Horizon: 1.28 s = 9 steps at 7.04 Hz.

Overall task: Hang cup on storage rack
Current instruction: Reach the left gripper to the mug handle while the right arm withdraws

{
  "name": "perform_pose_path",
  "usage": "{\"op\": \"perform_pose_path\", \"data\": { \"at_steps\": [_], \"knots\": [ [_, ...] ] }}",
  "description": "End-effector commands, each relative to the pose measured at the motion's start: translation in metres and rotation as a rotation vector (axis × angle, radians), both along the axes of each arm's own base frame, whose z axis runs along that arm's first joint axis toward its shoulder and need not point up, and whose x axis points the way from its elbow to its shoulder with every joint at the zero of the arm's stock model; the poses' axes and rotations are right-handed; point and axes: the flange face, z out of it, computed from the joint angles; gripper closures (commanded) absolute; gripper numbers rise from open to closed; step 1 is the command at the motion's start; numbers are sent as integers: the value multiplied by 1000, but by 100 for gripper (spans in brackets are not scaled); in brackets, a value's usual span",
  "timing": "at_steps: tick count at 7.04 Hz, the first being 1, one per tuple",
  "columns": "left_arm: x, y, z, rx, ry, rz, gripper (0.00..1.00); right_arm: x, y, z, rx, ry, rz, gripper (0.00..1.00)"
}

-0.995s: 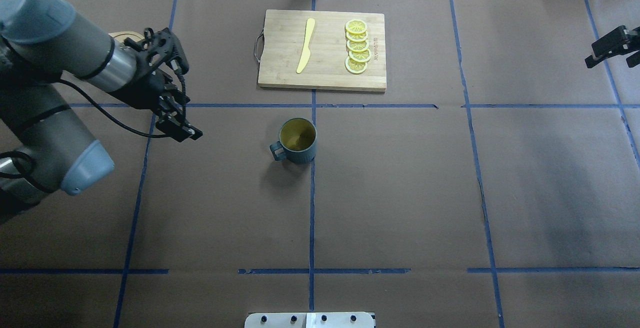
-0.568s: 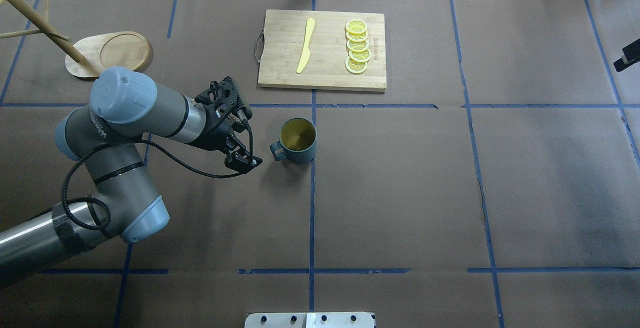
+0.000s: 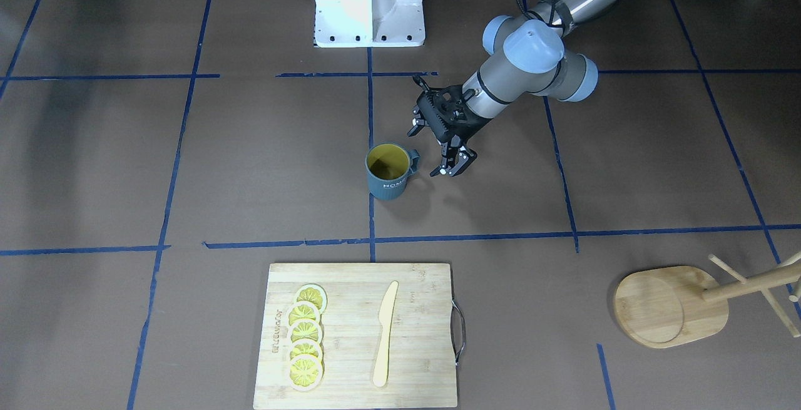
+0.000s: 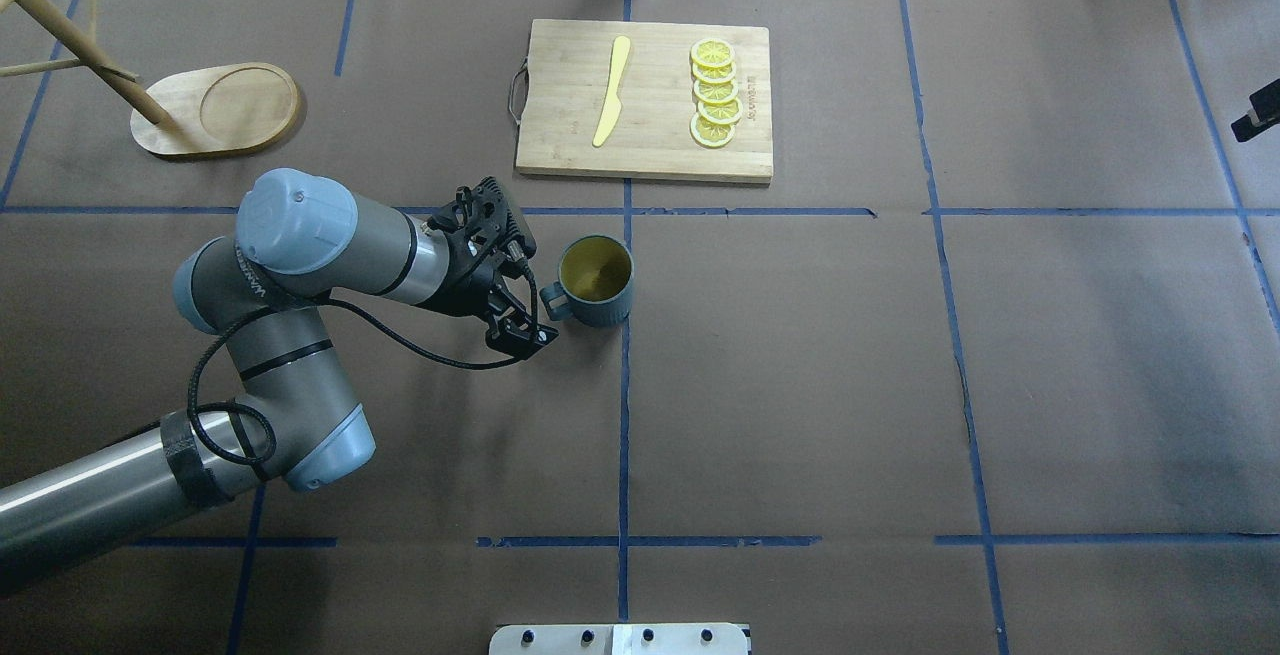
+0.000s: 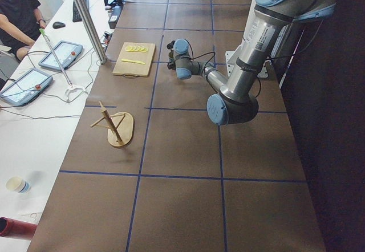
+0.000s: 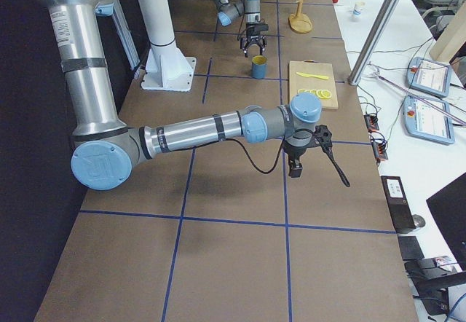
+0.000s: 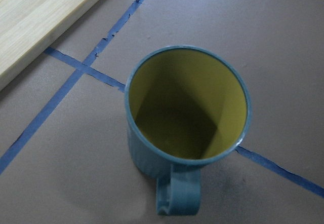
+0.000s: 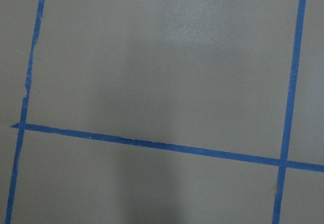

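Note:
The cup's opening is much wider than the storage rack's wooden pegs, so I expect the cup to slide opening-first over a peg when I hang it up.
The cup stands upright at mid-table, dark blue-grey with a yellow inside, its handle pointing toward my left side. It also shows in the front view and fills the left wrist view, handle nearest the camera. My left gripper is open and empty, low, just beside the handle and apart from it; it also shows in the front view. The storage rack, a bamboo mug tree, stands at the far left and holds nothing. My right gripper shows only as a sliver at the right edge; I cannot tell its state.
A wooden cutting board lies beyond the cup with a yellow knife and several lemon slices. The robot base is on the near side. A person sits beyond the table's far edge. The right wrist view shows only brown paper and blue tape.
My left arm swung from beside the rack across to the cup, and its gripper now sits next to the handle. My right gripper drew back toward the right edge.

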Motion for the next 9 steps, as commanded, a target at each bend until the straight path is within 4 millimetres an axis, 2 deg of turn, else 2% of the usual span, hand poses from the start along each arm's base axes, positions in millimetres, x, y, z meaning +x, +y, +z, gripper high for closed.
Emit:
{"op": "perform_pose_path", "data": {
  "at_steps": [1, 2, 3, 6, 7, 9],
  "knots": [
    [11, -6, 9, 8, 3, -15, 0, 0, -1, -2, 1, -1, 2, 0],
    [13, -6, 9, 10, 1, -26, 8, 0, 0, -2, 2, -1, 3, 0],
    [15, -3, 9, 4, 2, -23, 21, 0, -1, -3, 3, -2, 3, 0],
    [21, 3, 6, -8, 7, -16, 23, -1, -3, -7, 1, -3, 10, 0],
    [21, 4, 6, -11, 8, -15, 34, -1, -3, -7, 1, -3, 10, 0],
    [23, 9, 5, -139, 41, -41, 96, -1, -3, -7, -3, -5, 11, 0]
  ]
}}
